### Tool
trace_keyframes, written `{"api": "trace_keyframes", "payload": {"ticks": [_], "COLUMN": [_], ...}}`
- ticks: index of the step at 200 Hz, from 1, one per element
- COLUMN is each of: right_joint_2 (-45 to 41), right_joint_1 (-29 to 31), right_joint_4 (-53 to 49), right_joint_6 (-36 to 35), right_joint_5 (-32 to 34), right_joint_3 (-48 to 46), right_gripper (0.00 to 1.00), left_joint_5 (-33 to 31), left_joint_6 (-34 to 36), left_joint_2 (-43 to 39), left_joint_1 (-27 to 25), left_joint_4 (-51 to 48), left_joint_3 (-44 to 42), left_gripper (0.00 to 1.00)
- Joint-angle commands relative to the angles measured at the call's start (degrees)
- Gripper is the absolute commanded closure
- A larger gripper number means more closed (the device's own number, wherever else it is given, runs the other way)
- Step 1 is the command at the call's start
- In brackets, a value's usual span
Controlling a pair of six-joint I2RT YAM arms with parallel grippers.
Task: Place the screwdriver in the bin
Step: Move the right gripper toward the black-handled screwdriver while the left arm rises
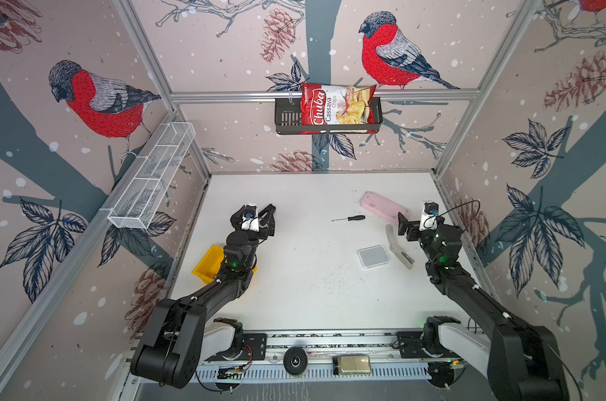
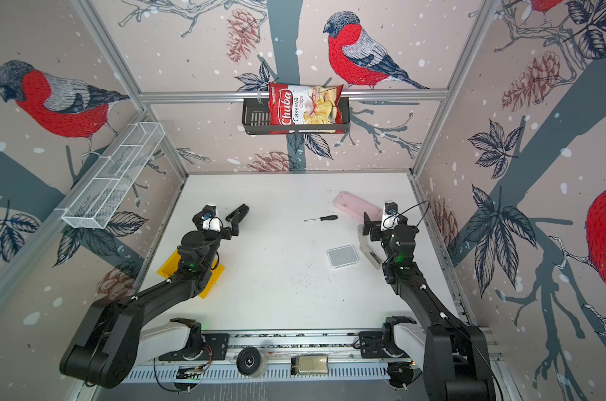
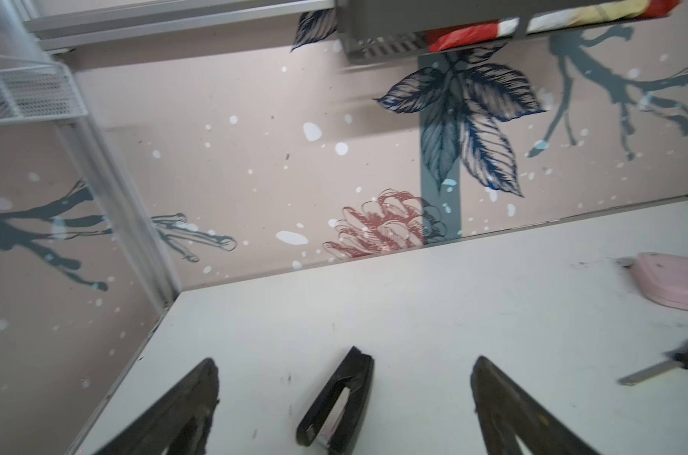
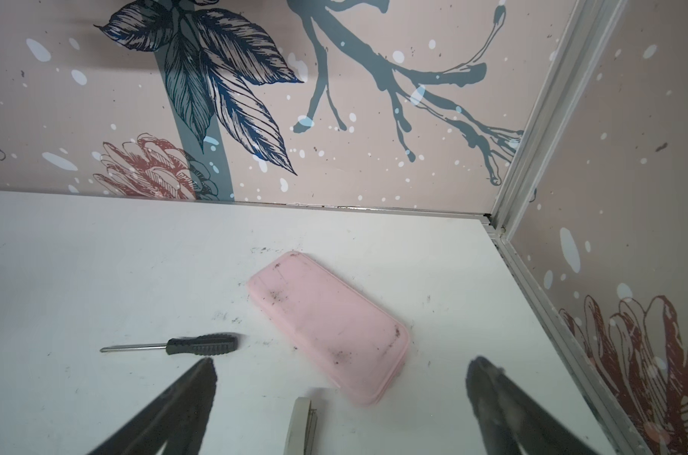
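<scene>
The screwdriver's handle lies clear of the pink case [image 1: 384, 206]. I keep my right gripper moving toward the handle [image 1: 358, 217] until its fingers stand on both sides of it.
The screwdriver [image 1: 348, 218] [image 2: 320, 218], black handle and thin silver shaft, lies flat on the white table right of centre, handle to the right. It also shows in the right wrist view [image 4: 185, 346] and at the edge of the left wrist view [image 3: 665, 364]. The yellow bin [image 1: 206, 265] [image 2: 168, 265] sits at the table's left edge, partly hidden under the left arm. My left gripper [image 1: 266, 224] [image 2: 230, 229] [image 3: 344, 364] hovers open and empty, well left of the screwdriver. My right gripper [image 1: 406, 227] [image 2: 370, 229] [image 4: 342, 361] is open and empty, just right of it.
A black stapler [image 1: 268, 211] [image 3: 338, 398] lies under the left gripper. A pink case [image 1: 385, 208] [image 4: 326, 327], a beige stapler [image 1: 398, 248] and a white square box [image 1: 373, 256] lie near the right gripper. A white mesh tray [image 1: 152, 177] and a black basket [image 1: 287, 118] hang on the walls.
</scene>
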Motion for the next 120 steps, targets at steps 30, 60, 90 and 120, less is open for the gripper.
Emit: {"api": "trace_keyframes", "payload": {"ticks": [30,60,90,120], "right_joint_2": [-0.55,5.82,14.25,22.51], "right_joint_1": [7.56,10.77,13.94,14.95], "right_joint_4": [-11.21,-20.39,-27.39,-30.39], "right_joint_6": [-4.03,-5.14,-10.03,-13.58], "right_joint_5": [-0.84,0.8,7.05,2.96], "right_joint_3": [5.45,14.1,21.29,27.87], "right_gripper": [0.02,0.02,0.02,0.02], "left_joint_5": [3.54,1.57,0.67,0.35], "left_joint_6": [0.68,1.42,1.0,-0.7], "left_joint_2": [-0.09,0.69,1.2,1.88], "left_joint_1": [-10.68,-18.4,-24.96,-30.33], "left_joint_4": [-6.18,-7.61,-8.51,-9.74], "left_joint_3": [2.29,2.99,2.87,2.76], "left_gripper": [0.02,0.02,0.02,0.02]}}
